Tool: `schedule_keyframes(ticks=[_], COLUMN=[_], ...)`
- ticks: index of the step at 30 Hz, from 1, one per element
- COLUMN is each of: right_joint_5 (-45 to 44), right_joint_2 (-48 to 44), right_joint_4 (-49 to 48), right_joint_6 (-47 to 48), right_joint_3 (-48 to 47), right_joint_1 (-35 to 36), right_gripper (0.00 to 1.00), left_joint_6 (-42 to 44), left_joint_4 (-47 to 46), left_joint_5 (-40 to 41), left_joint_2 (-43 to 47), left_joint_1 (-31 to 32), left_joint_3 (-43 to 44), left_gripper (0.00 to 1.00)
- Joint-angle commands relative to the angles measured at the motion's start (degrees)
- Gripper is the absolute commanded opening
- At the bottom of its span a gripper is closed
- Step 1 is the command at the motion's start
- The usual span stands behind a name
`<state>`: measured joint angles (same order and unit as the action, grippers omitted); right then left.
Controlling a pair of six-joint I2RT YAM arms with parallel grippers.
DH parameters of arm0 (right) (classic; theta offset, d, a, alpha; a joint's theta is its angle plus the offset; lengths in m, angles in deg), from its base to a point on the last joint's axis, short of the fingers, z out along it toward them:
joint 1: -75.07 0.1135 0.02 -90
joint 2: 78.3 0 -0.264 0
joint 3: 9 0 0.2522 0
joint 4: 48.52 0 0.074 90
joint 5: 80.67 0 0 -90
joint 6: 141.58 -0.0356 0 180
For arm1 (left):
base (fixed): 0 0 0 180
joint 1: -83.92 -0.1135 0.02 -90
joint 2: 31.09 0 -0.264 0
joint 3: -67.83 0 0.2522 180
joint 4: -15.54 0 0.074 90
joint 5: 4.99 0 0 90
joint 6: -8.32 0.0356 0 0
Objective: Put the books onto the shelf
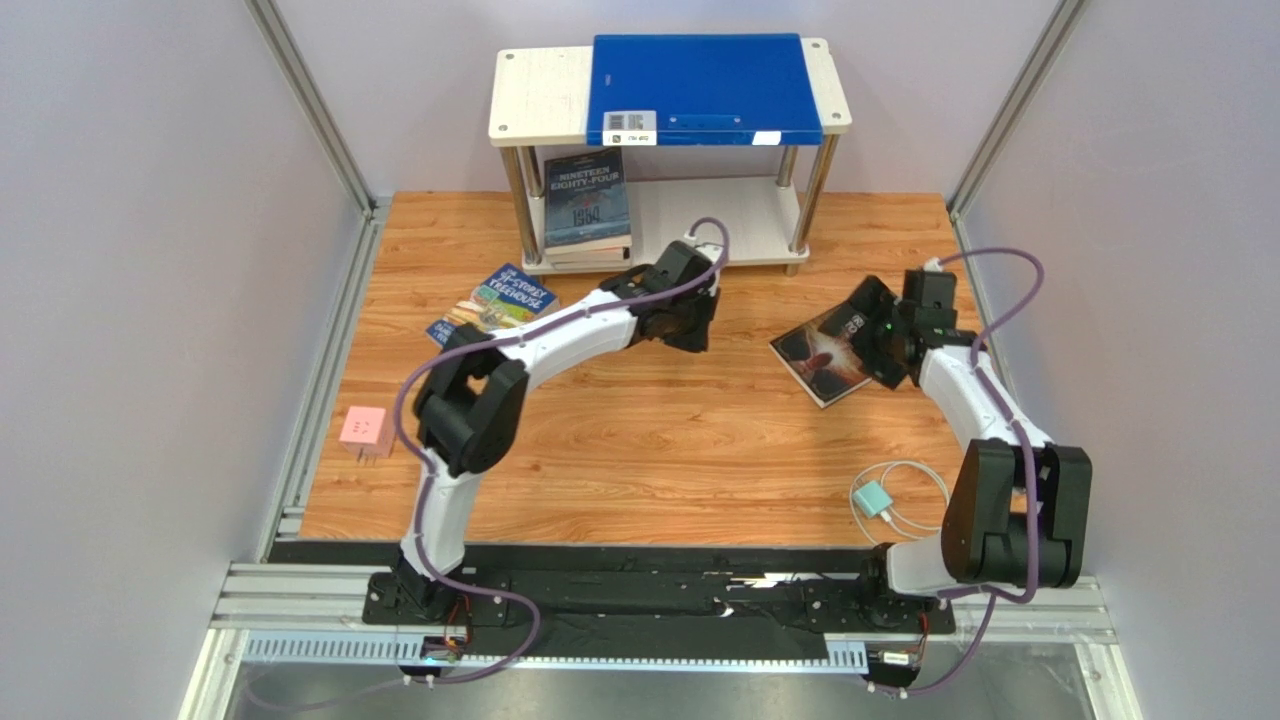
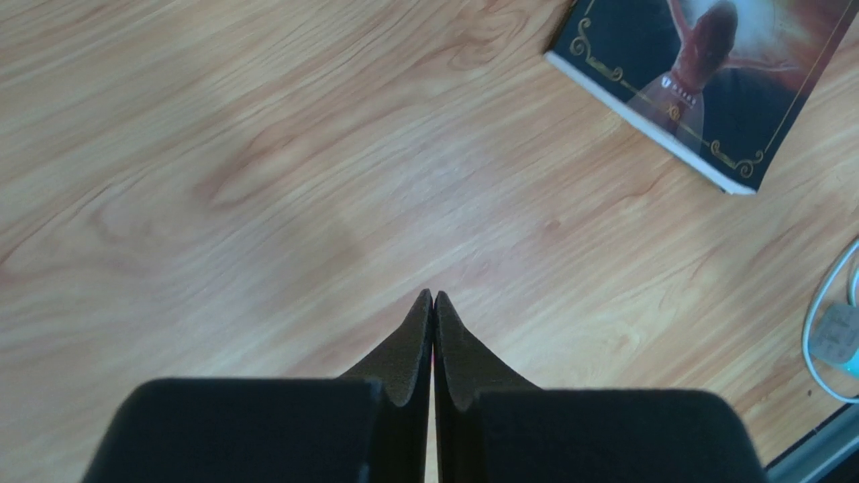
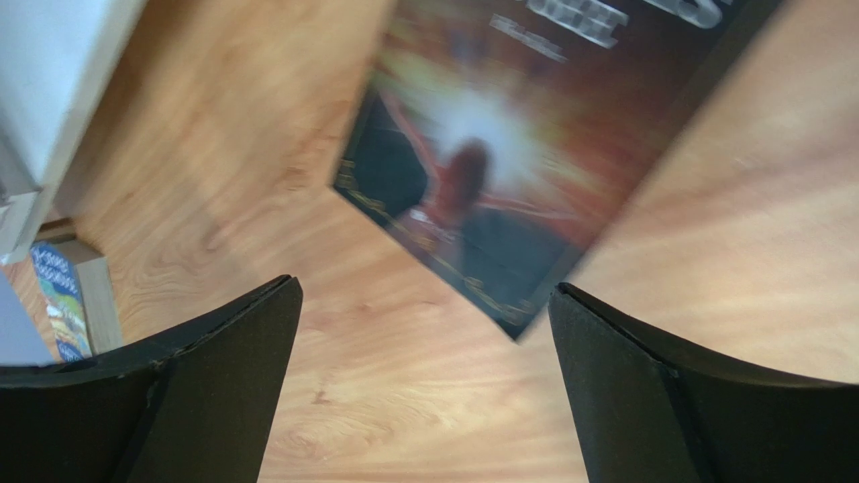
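Observation:
My gripper is about to lift the dark book, which lies face up with its long edge unfastened, so its pages will spread apart above its back cover.
The shelf, white boards on silver posts, stands at the back. A navy book rests on its lower board. A blue Treehouse book lies on the wooden table left of my left arm. A dark book with a glowing figure on its cover lies flat at the right. My left gripper hovers over bare wood in front of the shelf, shut on nothing; the dark book is off to its upper right. My right gripper is open just above the dark book, whose near corner points between the fingers.
A large blue folder covers most of the shelf's top board. A pink block sits at the table's left edge. A white cable with an adapter lies near the right arm's base. Grey walls close in both sides.

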<state>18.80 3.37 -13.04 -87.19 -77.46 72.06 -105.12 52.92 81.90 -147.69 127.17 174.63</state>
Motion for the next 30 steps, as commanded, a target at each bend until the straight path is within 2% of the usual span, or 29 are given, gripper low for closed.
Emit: schedule_keyframes(ticks=[1,6,12,16,21,30], right_joint_5=[5.5,8.8,11.3,12.1,12.2,14.1], right_joint_2=[-5.4,-4.8,2.9,9.9,14.7,22.7], right_joint_4=[1.2,0.8,-1.1,-3.9,-6.7,-7.6], right_joint_6=[-0.4,0.6,-0.1,-0.4,-1.7,-2.4], right_joint_3=[4.6,8.1,7.6,6.5,4.7,-2.3], right_joint_1=[-7.3,-12.6,-15.7,-15.9,-15.9,-14.8], right_gripper=[1.00,1.00,1.00,1.00,1.00,0.95], left_joint_6=[1.4,-0.7,-4.2,-6.6,-9.2,-13.3], left_joint_4=[3.3,5.7,8.4,7.1,7.9,7.9], left_joint_5=[-2.2,-4.8,-2.7,-1.4,-3.6,-10.9], left_joint_2=[-9.7,-19.3,-27.4,-30.4,-35.7,-39.8], left_joint_1=[1.7,1.8,2.3,2.3,2.3,2.3], left_joint_3=[14.4,25.2,39.0,43.4,50.2,52.1], left_gripper=[0.00,0.00,0.00,0.00,0.00,0.00])
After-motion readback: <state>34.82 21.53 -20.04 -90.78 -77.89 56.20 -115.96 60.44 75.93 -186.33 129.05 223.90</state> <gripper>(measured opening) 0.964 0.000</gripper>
